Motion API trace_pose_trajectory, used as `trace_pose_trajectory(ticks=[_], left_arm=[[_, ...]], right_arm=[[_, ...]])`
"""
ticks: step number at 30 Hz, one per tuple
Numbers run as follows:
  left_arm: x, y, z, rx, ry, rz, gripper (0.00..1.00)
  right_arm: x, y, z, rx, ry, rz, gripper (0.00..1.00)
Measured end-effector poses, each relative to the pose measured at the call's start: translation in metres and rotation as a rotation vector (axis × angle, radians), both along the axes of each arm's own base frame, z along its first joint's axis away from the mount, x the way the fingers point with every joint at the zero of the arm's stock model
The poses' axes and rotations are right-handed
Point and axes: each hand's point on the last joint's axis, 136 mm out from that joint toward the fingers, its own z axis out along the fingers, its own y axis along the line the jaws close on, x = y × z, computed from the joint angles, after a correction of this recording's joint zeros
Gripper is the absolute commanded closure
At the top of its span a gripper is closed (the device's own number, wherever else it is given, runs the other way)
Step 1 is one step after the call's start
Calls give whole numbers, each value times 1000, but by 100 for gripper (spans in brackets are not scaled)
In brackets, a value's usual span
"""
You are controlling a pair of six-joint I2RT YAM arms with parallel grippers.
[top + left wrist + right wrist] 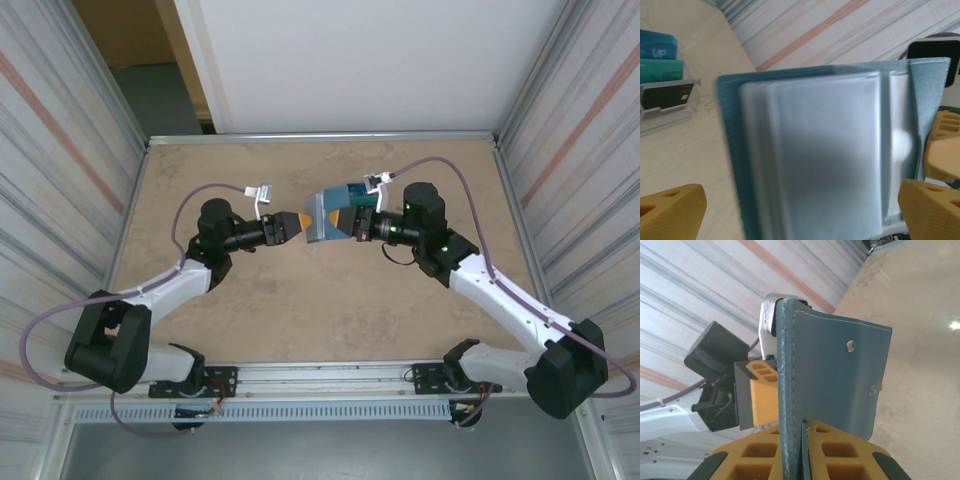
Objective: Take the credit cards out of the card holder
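Note:
My left gripper has the card holder's pockets facing it broad side on, so next my right gripper turns the card holder edge-on before my left gripper pinches the card holder's free edge.
The teal card holder is held upright above the table's middle. My right gripper is shut on one of its flaps, which shows two metal studs. In the left wrist view the card holder faces me open, its grey-blue pockets blurred, so I cannot tell whether they hold cards. My left gripper is open, its fingers wide apart on either side of the pockets' lower edge. In the top view the left gripper meets the wallet's left edge. Three credit cards, blue, teal and dark, stand in a small rack.
The card rack stands on the table just behind the wallet and the right gripper. Striped walls close in the left and right sides. Bare tan tabletop lies in front of both grippers.

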Motion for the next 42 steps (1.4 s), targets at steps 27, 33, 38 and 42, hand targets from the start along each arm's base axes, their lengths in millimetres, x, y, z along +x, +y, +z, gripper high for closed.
trace_pose_trajectory(ticks=[27, 33, 38, 42], left_arm=[[-3, -7, 9, -30, -16, -25, 34], [-4, -7, 9, -29, -21, -32, 44], [-4, -7, 10, -29, -21, -32, 51], [-4, -7, 9, -26, -18, -32, 57]], right_arm=[[25, 1, -2, 31, 28, -38, 100], [32, -9, -25, -8, 86, -84, 100], [33, -10, -27, -13, 88, -95, 100], [33, -11, -31, -22, 99, -102, 100]])
